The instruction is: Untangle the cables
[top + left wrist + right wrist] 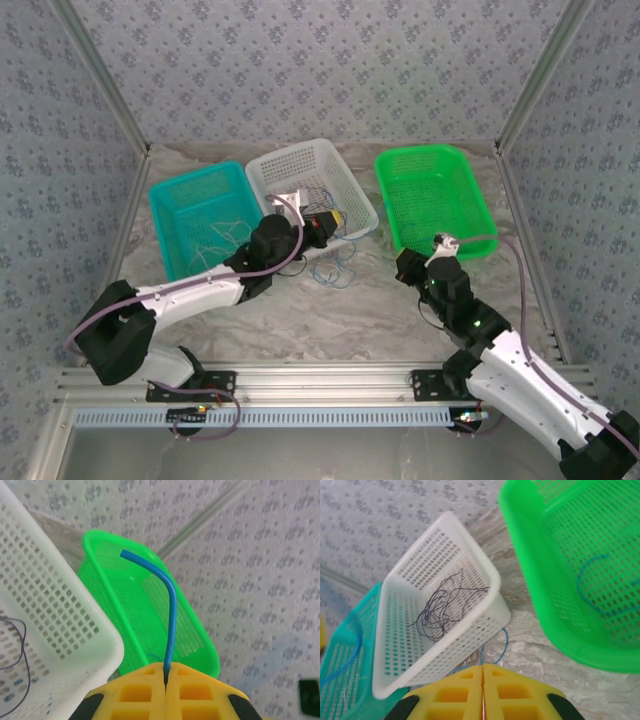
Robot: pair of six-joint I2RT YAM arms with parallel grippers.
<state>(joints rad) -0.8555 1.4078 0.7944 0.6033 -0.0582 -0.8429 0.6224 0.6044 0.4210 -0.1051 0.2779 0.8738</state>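
Observation:
The blue cable (172,600) is in my left gripper by the white basket. I should pass it to my right gripper, because that one is closer to the green basket (432,195).
My left gripper (166,668) is shut on a blue cable (171,610) that rises stiffly from between its yellow fingers and bends over to the left. From above, the left gripper (335,221) hangs at the front right corner of the white basket (300,150). A loop of blue cable (342,270) lies on the table in front of that basket. My right gripper (483,668) is almost shut, high above the table, and the blue loop (505,641) lies well away from its tips. It is not pinched there. Dark purple cables (440,611) lie bunched in the white basket (470,540).
A green basket (430,152) stands at the back right and holds a blue cable (590,592). The teal basket (195,175) at the back left holds pale thin cables (215,242). Patterned walls close in the table on three sides.

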